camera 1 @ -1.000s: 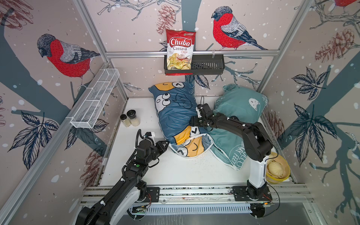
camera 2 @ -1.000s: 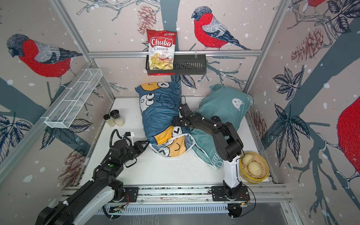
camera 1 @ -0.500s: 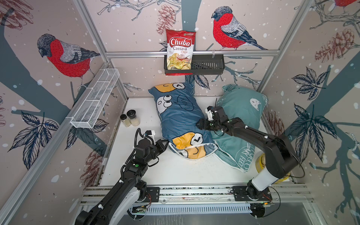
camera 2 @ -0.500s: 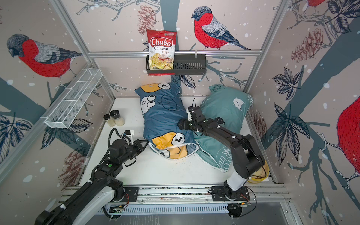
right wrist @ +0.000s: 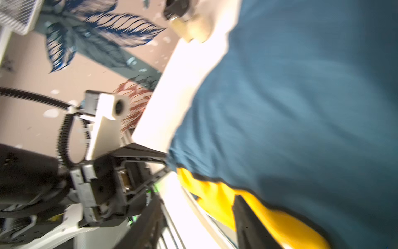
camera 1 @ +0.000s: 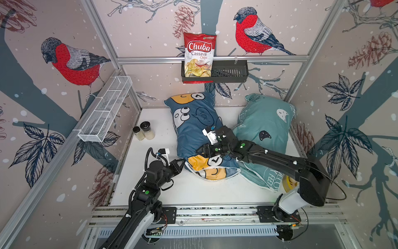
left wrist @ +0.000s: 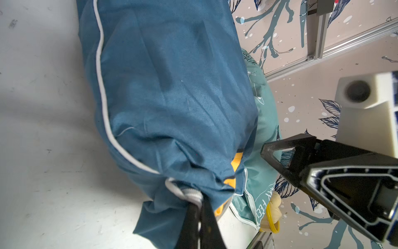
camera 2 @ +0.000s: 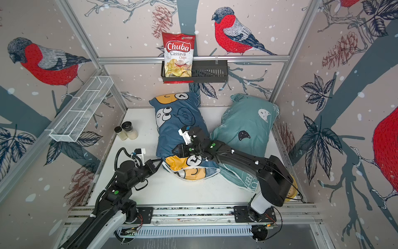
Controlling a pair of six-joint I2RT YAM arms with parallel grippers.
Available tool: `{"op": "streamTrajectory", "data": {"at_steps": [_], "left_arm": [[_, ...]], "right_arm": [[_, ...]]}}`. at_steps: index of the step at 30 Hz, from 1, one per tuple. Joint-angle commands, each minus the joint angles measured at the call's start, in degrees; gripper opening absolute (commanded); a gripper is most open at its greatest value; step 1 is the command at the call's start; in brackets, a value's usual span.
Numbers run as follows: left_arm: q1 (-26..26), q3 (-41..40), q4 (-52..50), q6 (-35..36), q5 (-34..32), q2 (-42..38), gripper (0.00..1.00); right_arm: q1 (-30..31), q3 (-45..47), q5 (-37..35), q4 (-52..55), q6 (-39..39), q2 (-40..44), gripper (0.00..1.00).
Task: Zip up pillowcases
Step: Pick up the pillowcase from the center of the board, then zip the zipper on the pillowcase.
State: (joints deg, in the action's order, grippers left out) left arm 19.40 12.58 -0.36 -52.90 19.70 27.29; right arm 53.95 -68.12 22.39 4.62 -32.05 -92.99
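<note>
My left gripper should raise the pillowcase's corner while my right gripper pinches the zipper (camera 1: pixel 188 166) beside it, because the blue pillowcase's white zipper edge (camera 1: pixel 201 177) is below my right gripper.
The dark blue pillowcase (camera 1: pixel 193 129) (camera 2: pixel 176 129) with orange cartoon faces lies lengthwise in mid-table, its white zipper edge (camera 1: pixel 212 179) at the near end. The teal pillowcase (camera 1: pixel 265 120) (camera 2: pixel 247 120) lies right of it, partly under my right arm. My left gripper (camera 1: pixel 183 161) (left wrist: pixel 199 207) is shut on the blue pillowcase's near left corner, pinching the white zipper end (left wrist: pixel 189 194). My right gripper (camera 1: pixel 198 151) (right wrist: pixel 198 200) hovers over that near end with jaws apart. Both of its fingers (right wrist: pixel 247 220) are over the pillowcase, near the orange patch above the zipper edge.
Two spice jars (camera 1: pixel 144 131) stand at the table's left side. A white wire basket (camera 1: pixel 105 110) hangs on the left wall. A black shelf (camera 1: pixel 228 73) with a chips bag (camera 1: pixel 199 54) hangs at the back. A yellow bowl (camera 1: pixel 288 183) sits behind my right arm.
My right gripper has swung from the far middle of the blue pillowcase to its near end, jaws narrowing. The pillowcase has straightened. My left gripper closed fully on the corner and stayed put.
</note>
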Motion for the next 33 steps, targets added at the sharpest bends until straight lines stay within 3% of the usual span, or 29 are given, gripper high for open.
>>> {"op": "streamTrajectory", "data": {"at_steps": [1,6,14,24,28,33], "left_arm": [[0.15,1.04,0.29,1.66,0.76,-1.23,0.0],[0.09,1.01,2.44,2.72,2.56,-4.02,0.0],[0.05,-3.87,22.2,-0.8,7.3,0.31,0.0],[0.07,-2.99,32.36,-3.72,5.35,7.41,0.0],[0.04,-2.54,33.28,-4.8,5.05,7.28,0.0],[0.1,-2.49,33.63,-5.63,4.31,5.67,0.0]], "right_arm": [[0.74,-3.64,3.44,-2.61,-0.55,-4.8,0.45],[-1.21,-6.16,4.97,-4.92,-1.15,-12.01,0.28],[-7.16,-6.89,5.36,-7.39,-1.98,-19.03,0.23],[-7.65,6.73,4.9,-9.25,-3.69,-0.21,0.43],[-4.05,11.95,4.64,-13.11,-7.89,7.15,0.4],[-3.42,18.54,6.69,-23.7,-14.67,10.36,0.32]]}}
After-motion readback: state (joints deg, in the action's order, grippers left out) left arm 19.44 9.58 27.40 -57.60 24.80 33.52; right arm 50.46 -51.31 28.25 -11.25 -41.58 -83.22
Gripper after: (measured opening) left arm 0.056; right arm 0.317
